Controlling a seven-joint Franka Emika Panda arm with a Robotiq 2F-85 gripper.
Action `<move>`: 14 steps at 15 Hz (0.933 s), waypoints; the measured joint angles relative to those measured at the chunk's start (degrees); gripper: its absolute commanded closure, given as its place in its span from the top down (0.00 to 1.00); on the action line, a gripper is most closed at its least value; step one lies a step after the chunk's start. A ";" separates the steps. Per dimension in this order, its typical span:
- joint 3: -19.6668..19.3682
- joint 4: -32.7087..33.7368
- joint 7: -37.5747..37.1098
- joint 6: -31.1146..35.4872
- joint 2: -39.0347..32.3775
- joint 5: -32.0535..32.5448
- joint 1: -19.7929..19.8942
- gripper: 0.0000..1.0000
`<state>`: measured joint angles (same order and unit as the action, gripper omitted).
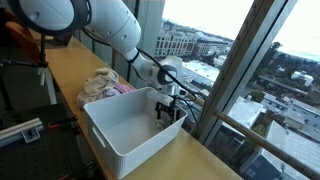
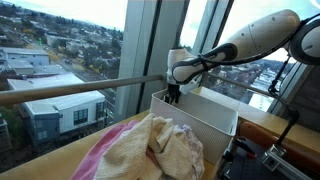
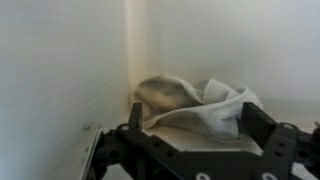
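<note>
My gripper should move away from the bin's side [image 3: 108, 108], because one open finger is hanging close to it, then center itself over the cloth's white fold [image 3: 226, 109] and close there.
My gripper [image 1: 170, 112] hangs inside the far corner of a white plastic bin [image 1: 120, 140], fingers pointing down and open. In the wrist view a crumpled whitish cloth [image 3: 195, 105] lies in the bin's corner, just beyond and between the two black fingers [image 3: 262, 125]; nothing is clamped. In an exterior view the gripper [image 2: 174, 96] sits at the bin's [image 2: 205, 110] window-side end. The cloth in the bin is visible under the gripper in one exterior view and hidden in the other.
A heap of cloths, pink and beige [image 1: 103, 87], lies on the wooden counter [image 1: 70, 65] beside the bin; the same heap [image 2: 150, 148] fills the foreground elsewhere. Window glass and a metal rail [image 2: 70, 90] run along the counter's edge. A black stand [image 1: 20, 128] sits nearby.
</note>
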<state>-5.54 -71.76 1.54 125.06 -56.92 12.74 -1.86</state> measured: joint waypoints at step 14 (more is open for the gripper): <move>0.23 -22.98 -2.19 14.62 13.29 0.58 -2.92 1.00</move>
<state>-5.31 -94.74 -0.65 139.68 -43.63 13.32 -4.77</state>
